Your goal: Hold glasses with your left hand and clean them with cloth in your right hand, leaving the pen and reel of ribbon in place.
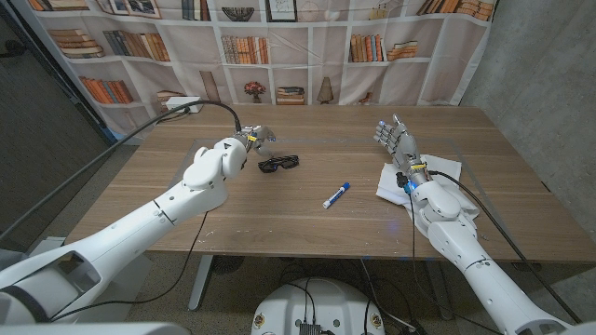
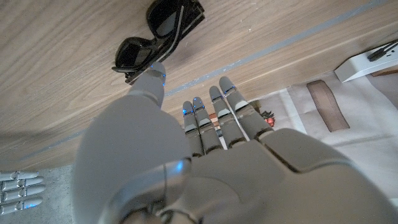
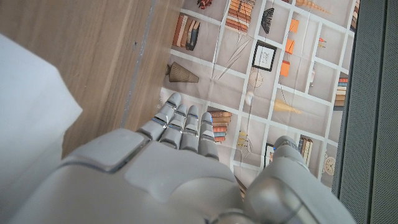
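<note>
The slim arms [image 2: 175,40] are tucked across the lenses of the glasses. The black glasses [image 1: 278,164] should stay folded when I pick them up and carry them to the cloth.
Black glasses [image 1: 278,164] lie folded on the wooden table [image 1: 307,223], left of its middle. My left hand [image 1: 253,140] hovers just behind and to the left of them, fingers spread and holding nothing. In the left wrist view its thumb tip [image 2: 151,81] is close to the glasses [image 2: 158,37] without touching them. A white cloth [image 1: 393,182] lies at the right, under my right wrist. My right hand [image 1: 396,140] stands over its far edge, fingers straight and apart, gripping nothing. The right wrist view has the cloth [image 3: 31,124] beside that hand [image 3: 180,162].
A blue-and-white pen [image 1: 336,194] lies between the glasses and the cloth, nearer the front edge. A white power strip [image 1: 183,105] with a black cable sits at the table's far left corner. A bookshelf-print curtain hangs behind the table.
</note>
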{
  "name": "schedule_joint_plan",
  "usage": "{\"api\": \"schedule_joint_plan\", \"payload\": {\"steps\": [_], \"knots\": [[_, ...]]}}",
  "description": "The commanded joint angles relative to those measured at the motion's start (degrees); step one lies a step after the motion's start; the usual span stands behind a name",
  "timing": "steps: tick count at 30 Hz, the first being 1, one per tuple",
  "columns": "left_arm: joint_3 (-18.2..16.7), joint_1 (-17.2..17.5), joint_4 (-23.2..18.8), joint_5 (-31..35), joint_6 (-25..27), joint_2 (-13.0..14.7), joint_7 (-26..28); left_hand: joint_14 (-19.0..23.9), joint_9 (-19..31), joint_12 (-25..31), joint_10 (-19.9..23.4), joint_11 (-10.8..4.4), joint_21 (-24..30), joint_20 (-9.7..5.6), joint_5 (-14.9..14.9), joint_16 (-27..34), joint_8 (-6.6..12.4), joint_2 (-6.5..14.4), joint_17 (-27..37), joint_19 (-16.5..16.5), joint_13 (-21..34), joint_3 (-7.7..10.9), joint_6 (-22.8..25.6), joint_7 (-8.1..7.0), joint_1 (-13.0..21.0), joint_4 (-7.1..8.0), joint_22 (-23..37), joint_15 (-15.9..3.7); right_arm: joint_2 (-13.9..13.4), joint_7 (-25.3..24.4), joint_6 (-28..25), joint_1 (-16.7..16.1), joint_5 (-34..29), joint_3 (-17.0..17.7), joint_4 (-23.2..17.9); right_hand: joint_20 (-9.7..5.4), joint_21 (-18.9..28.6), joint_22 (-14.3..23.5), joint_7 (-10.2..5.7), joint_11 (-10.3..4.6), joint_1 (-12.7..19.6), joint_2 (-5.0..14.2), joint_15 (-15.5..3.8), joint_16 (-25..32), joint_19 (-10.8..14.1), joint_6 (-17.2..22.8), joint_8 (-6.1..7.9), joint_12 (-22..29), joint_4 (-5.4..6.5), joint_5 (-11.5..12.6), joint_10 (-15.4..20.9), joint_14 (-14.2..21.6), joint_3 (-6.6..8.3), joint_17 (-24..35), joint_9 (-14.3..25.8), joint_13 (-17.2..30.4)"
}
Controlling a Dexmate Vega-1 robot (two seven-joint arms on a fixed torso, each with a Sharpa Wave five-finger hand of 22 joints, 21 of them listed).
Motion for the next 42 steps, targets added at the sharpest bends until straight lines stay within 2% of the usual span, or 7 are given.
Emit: {"api": "schedule_joint_plan", "payload": {"steps": [1, 12, 15, 17, 24, 27, 42], "knots": [[1.9, -2.79, 4.35, -1.24, -0.55, -2.57, -1.79, 0.88, 0.22, 0.53, 1.28, -0.17, 0.57, -0.34, -0.07, 0.34, 0.45, 0.38, 0.08, 1.0, 0.27, -0.01, 1.32, -0.43, 0.38, 0.38, 0.09, -4.42, -0.15, -0.04, -1.05, -0.33, 0.13, 0.14, -0.6, -1.06, -0.33, 0.23, -0.21, 0.09, 0.21, 0.21, 0.08, -0.14, 0.36, 0.55, -0.01, -0.08, -0.4, -0.27, 0.37, 0.44, 0.11, 0.16, 0.26, 0.07], [3.14, -3.67, 5.6, -0.7, 0.0, -3.17, -2.07, 2.3, 0.25, 0.81, 2.7, -0.31, 1.08, -0.51, -0.18, 0.62, 0.86, 1.05, 0.1, 2.13, 0.27, 0.44, 2.84, -0.49, 1.47, 0.26, 0.14, -4.82, 0.01, -0.34, -1.47, -0.32, 0.02, -0.06, -0.85, -1.02, -0.6, 0.24, -0.3, 0.05, 0.2, 0.28, -0.03, -0.15, 0.45, 0.61, -0.03, -0.09, -0.43, -0.32, 0.48, 0.46, 0.06, 0.17, 0.27, 0.07], [3.36, -3.65, 5.89, -0.25, 0.49, -3.31, -1.88, 3.81, 0.26, 1.16, 4.19, -0.8, 1.57, -1.54, -0.28, 0.97, 1.34, 1.27, 0.1, 3.18, 0.28, 0.57, 4.46, -0.77, 1.92, 0.28, 0.19, -5.15, 0.16, -0.25, -1.42, -0.18, 0.1, -0.13, -0.64, -1.02, -0.66, 0.24, -0.34, 0.07, 0.2, 0.27, 0.08, -0.14, 0.45, 0.59, -0.05, -0.1, -0.44, -0.33, 0.48, 0.5, 0.05, 0.17, 0.27, 0.07], [3.46, -3.72, 6.27, -0.24, 0.57, -3.45, -1.86, 4.15, 0.26, 1.19, 4.43, -0.85, 1.62, -1.65, -0.31, 1.04, 1.48, 1.29, 0.1, 3.25, 0.28, 0.58, 4.91, -0.89, 2.01, 0.29, 0.2, -5.45, 0.24, -0.09, -1.11, -0.08, 0.0, -0.22, -0.3, -0.99, -0.71, 0.24, -0.36, 0.02, 0.2, 0.27, 0.11, -0.15, 0.46, 0.56, -0.06, -0.1, -0.45, -0.34, 0.51, 0.51, 0.03, 0.18, 0.27, 0.07], [4.18, -3.83, 6.93, 0.64, 0.82, -3.81, -1.48, 5.2, 0.26, 1.39, 5.57, -0.92, 1.93, -1.73, -0.39, 1.21, 1.86, 1.47, 0.12, 3.78, 0.29, 0.69, 6.36, -0.96, 2.38, 0.32, 0.24, -5.96, 0.66, -0.04, -1.09, 0.06, 0.24, -0.25, 0.19, -0.93, -0.84, 0.25, -0.38, 0.12, 0.19, 0.28, 0.18, -0.14, 0.52, 0.63, -0.05, -0.05, -0.47, -0.36, 0.7, 0.57, 0.0, 0.18, 0.28, 0.08], [5.43, -4.16, 7.44, 3.03, 2.13, -4.33, -1.25, 6.19, 0.24, 1.65, 6.73, -0.91, 2.13, -1.72, -0.48, 1.41, 2.21, 1.52, 0.14, 4.07, 0.29, 0.68, 7.68, -1.2, 2.49, 0.41, 0.27, -6.1, 0.8, 0.18, -0.87, 0.17, 0.28, -0.29, 0.52, -0.92, -0.92, 0.25, -0.41, 0.09, 0.16, 0.27, 0.18, -0.13, 0.57, 0.62, -0.07, -0.02, -0.47, -0.38, 0.8, 0.61, -0.04, 0.18, 0.28, 0.08], [5.26, -3.53, 8.44, 2.34, 1.27, -5.24, -0.67, 8.93, 0.06, 2.03, 9.8, -1.26, 3.1, -2.08, -0.62, 1.79, 2.92, 1.83, 0.15, 5.63, 0.24, 0.77, 11.29, -1.28, 2.91, 0.65, 0.39, -6.96, 1.16, 0.73, -0.68, 0.14, 0.6, -0.22, 0.96, -0.83, -1.32, 0.27, -0.6, 0.1, 0.13, 0.32, 0.18, -0.1, 0.73, 0.74, -0.07, -0.03, -0.53, -0.42, 0.98, 0.84, -0.14, 0.19, 0.29, 0.09]]}}
